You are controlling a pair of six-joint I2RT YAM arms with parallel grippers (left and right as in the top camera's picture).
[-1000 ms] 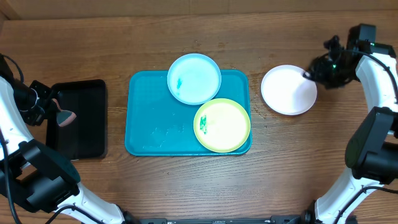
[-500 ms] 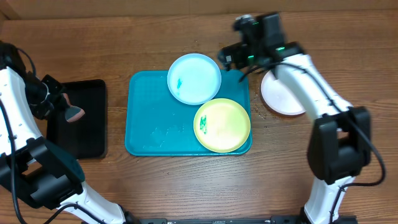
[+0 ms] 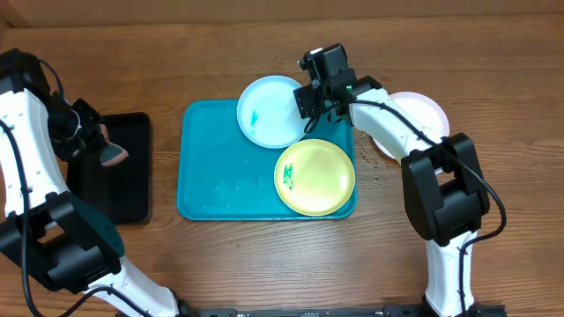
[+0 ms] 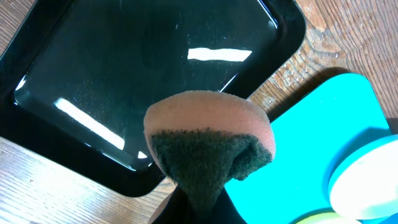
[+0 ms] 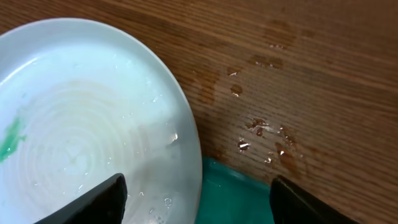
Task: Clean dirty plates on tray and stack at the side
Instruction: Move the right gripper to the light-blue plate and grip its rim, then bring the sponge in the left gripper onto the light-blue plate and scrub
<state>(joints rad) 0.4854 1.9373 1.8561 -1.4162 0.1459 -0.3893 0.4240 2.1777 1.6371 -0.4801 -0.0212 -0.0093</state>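
Observation:
I should use my right gripper to bring the light blue plate onto the tray's open area (image 3: 216, 148) and hold the plate's rim before scrubbing, because the plate sticks out over the turquoise tray's back edge (image 3: 269, 98).
The turquoise tray (image 3: 220, 172) holds a light blue plate (image 3: 269, 110) with a green smear at its back edge and a yellow-green plate (image 3: 315, 178) with a green smear at its front right. A white plate (image 3: 421, 114) lies on the table to the right, partly hidden by my right arm. My right gripper (image 3: 314, 99) is open above the light blue plate's right rim (image 5: 180, 143). My left gripper (image 3: 99, 145) is shut on a pink and dark green sponge (image 4: 208, 140), held over the black tray's right edge.
A black tray (image 3: 115, 189) lies left of the turquoise tray; it also shows in the left wrist view (image 4: 143, 74). Water drops mark the wood (image 5: 261, 127) behind the turquoise tray's corner (image 5: 236, 193).
My right arm has swung left from the white plate to the light blue plate's right rim. My left gripper has moved right with the sponge, toward the turquoise tray.

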